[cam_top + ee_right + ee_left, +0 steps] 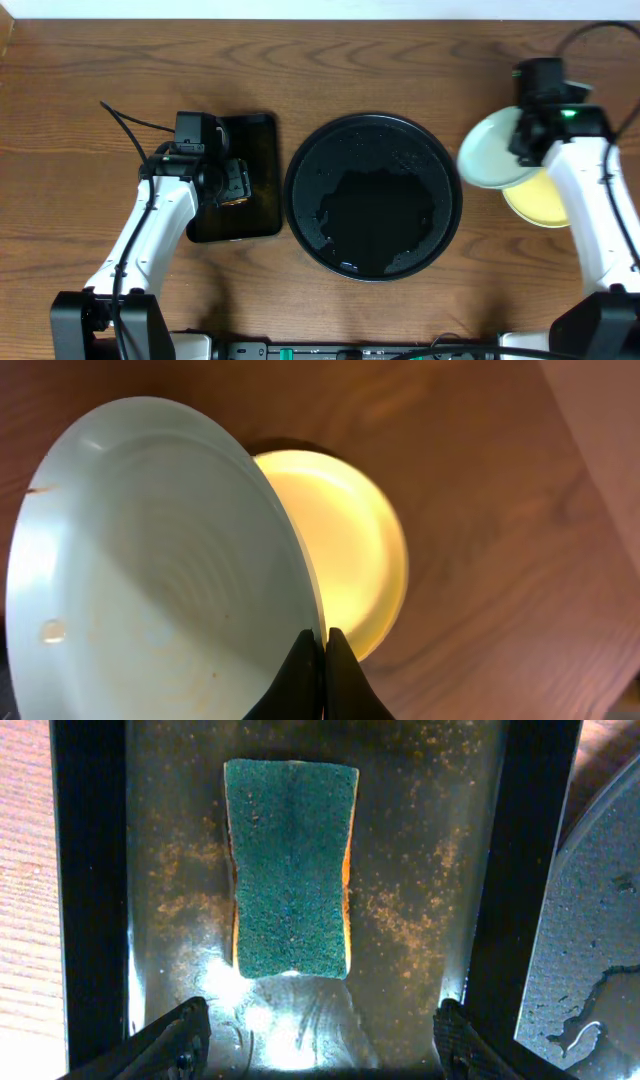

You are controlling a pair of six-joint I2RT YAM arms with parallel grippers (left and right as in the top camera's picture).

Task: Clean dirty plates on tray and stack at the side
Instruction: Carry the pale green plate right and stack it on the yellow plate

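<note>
The mint-green plate (490, 150) faces up and overlaps the yellow plate (541, 203), so my right gripper should keep carrying and lowering it until their rims line up, then let go.
My right gripper (322, 642) is shut on the rim of a pale mint-green plate (150, 560) and holds it tilted above a pale yellow plate (350, 530) that lies on the wood tabletop. In the overhead view the green plate (490, 150) partly covers the yellow plate (540, 200), right of the round black tray (372, 195), which holds no plates and looks wet. My left gripper (320, 1035) is open above a green sponge (290, 865) lying in the rectangular black tray (90, 870). Two plates show.
The rectangular black tray (240, 180) sits left of the round tray and is speckled with brown crumbs. The round tray's edge shows at the right of the left wrist view (600, 940). Bare wood tabletop (80, 120) lies at far left and along the back.
</note>
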